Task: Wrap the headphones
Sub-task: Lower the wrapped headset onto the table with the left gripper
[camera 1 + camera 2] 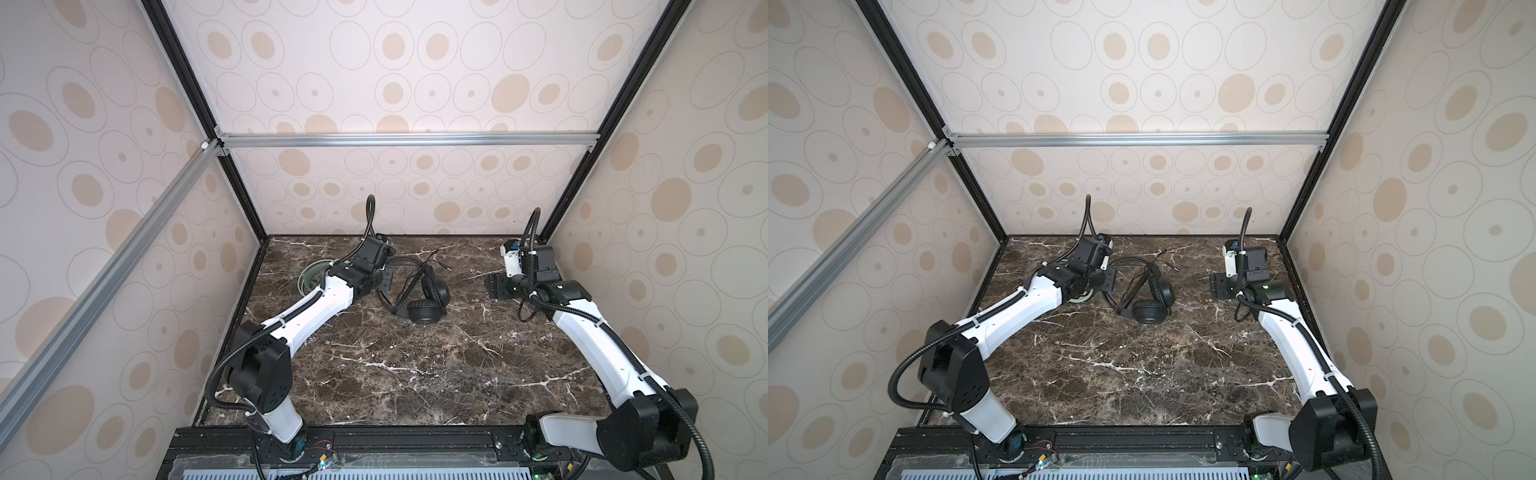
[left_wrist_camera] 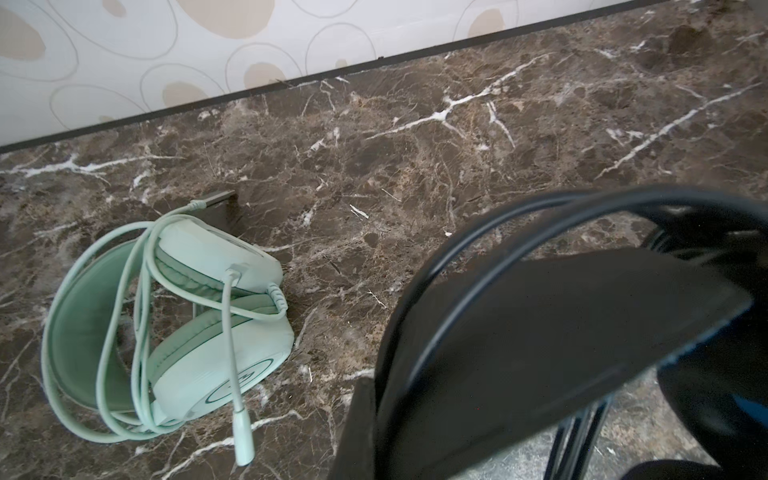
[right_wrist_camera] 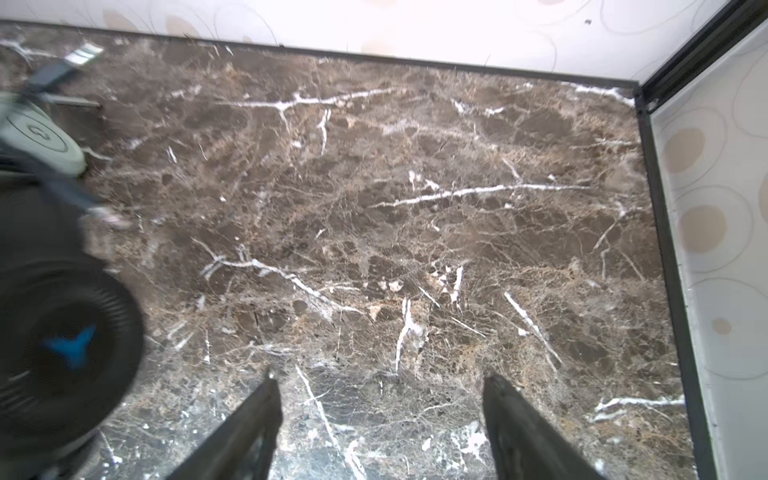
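The black headphones are hanging over clear marble (image 1: pixel 414 296) with the cable (image 2: pixel 481 274) around their headband, so I keep lowering them with my left gripper until they rest there, then let go.
The black headphones (image 1: pixel 430 305) (image 1: pixel 1152 305) are held above mid-table in both top views, ear cups down, with the black cable (image 1: pixel 405 286) looped loosely beside them. My left gripper (image 1: pixel 385 281) (image 1: pixel 1108 282) (image 2: pixel 376 415) is shut on their headband (image 2: pixel 540 332), which takes up the lower right of the left wrist view. The mint-green headphones (image 2: pixel 166 316) (image 1: pixel 309 276) lie behind the left arm with their pale cable wound around them. My right gripper (image 1: pixel 492 286) (image 1: pixel 1217 286) (image 3: pixel 380 380) hovers open and empty over bare marble, to the right of the black ear cup (image 3: pixel 70 345).
The marble tabletop (image 1: pixel 415 374) is enclosed by patterned walls with black frame posts (image 3: pixel 665 208) at the corners. The right arm stands close to the right wall. The mint plug (image 2: pixel 243 436) lies loose on the marble.
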